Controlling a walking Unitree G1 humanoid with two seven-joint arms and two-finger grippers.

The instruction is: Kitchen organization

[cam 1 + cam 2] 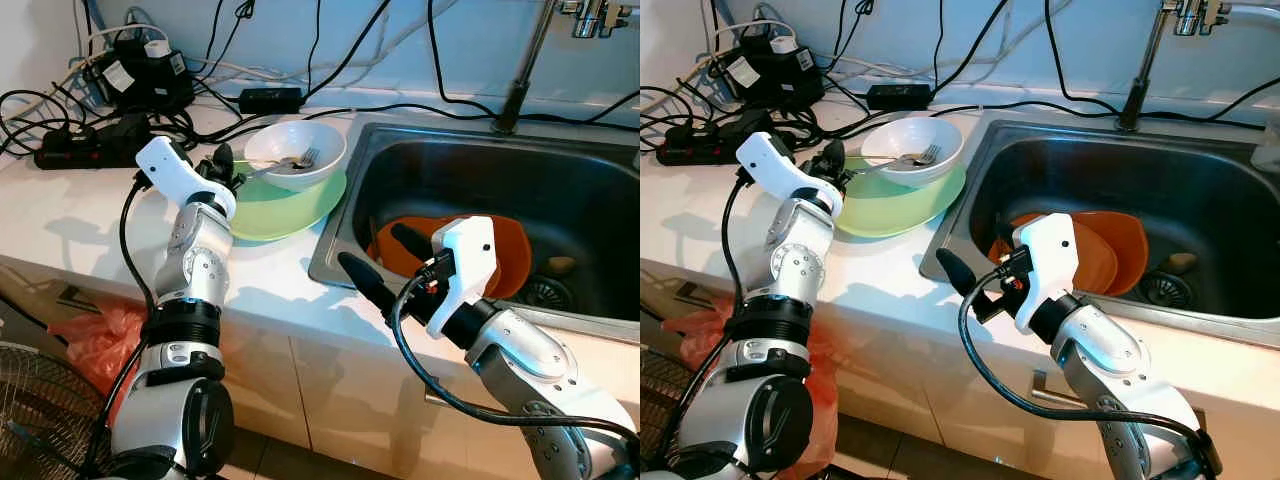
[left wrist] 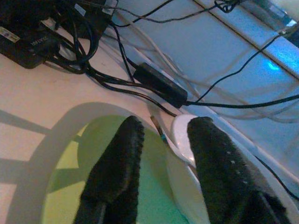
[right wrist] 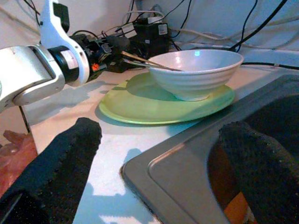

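The spoon's handle (image 2: 163, 136) sticks out past the white bowl's rim (image 1: 249, 168), so the spoon will come out by itself when I lift it, and the fork will stay behind.
A white bowl (image 1: 296, 148) with a fork (image 1: 303, 159) in it stands on a green plate (image 1: 288, 207) on the counter, just left of the sink (image 1: 560, 180). My left gripper (image 1: 222, 165) is open at the bowl's left side, over the plate's rim. In the left wrist view the fork's handle tip (image 2: 158, 129) lies just ahead of the gap between the fingers (image 2: 117, 163), untouched. My right gripper (image 1: 385, 258) hangs open over the sink's front left corner, holding nothing. An orange dish (image 1: 505, 250) lies in the sink basin behind it.
Power strips, adapters (image 1: 140, 75) and tangled black cables crowd the counter's back left. The faucet (image 1: 520, 85) rises behind the sink, and a drain (image 1: 548, 292) sits at the basin's right. A red bag (image 1: 95, 335) and a fan (image 1: 30, 420) are on the floor.
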